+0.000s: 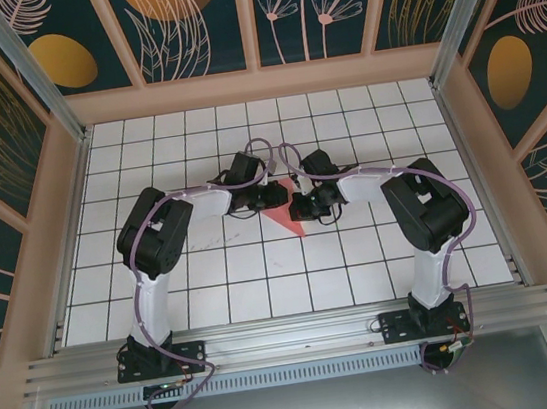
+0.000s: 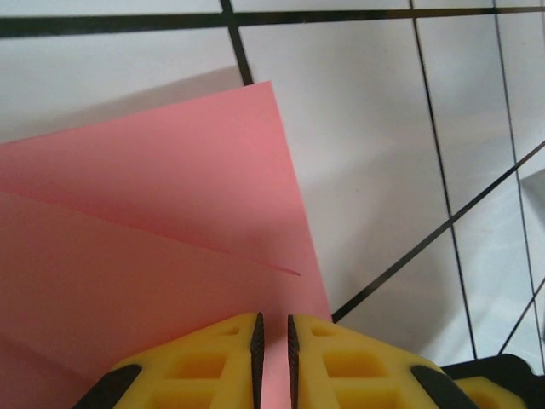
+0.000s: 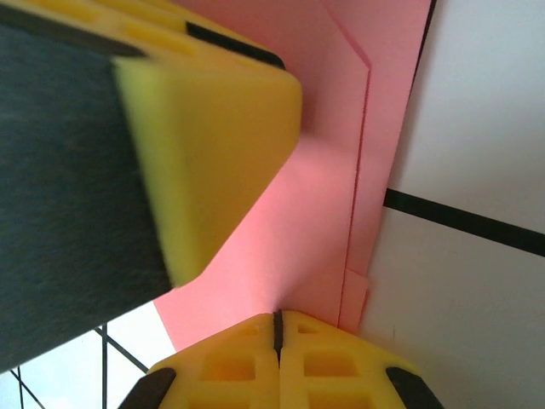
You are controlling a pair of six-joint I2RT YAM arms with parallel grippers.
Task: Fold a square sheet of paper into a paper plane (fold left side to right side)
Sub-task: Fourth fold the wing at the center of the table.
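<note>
The paper's folded edge (image 3: 349, 264) has my left gripper's finger crowding my right gripper there, so next my right gripper presses back along that edge to the paper's near tip (image 1: 303, 232).
The square sheet of paper (image 1: 293, 224) is a creased coral-red shape at the table's middle, its pointed tip toward the near edge. In the left wrist view the paper (image 2: 170, 213) lies flat with a fold line across it. My left gripper (image 2: 272, 328) stands over its edge with the jaws a narrow gap apart and red showing through the gap. My right gripper (image 3: 276, 317) is shut, its tips against the layered paper (image 3: 324, 213). One of the left fingers (image 3: 213, 128) looms just beside it. From above, the left gripper (image 1: 277, 196) and right gripper (image 1: 304, 205) nearly meet.
The white gridded table (image 1: 212, 273) is ringed by a wooden frame with patterned walls (image 1: 258, 83). Aluminium rails (image 1: 291, 338) run along the near edge where both arm bases are bolted.
</note>
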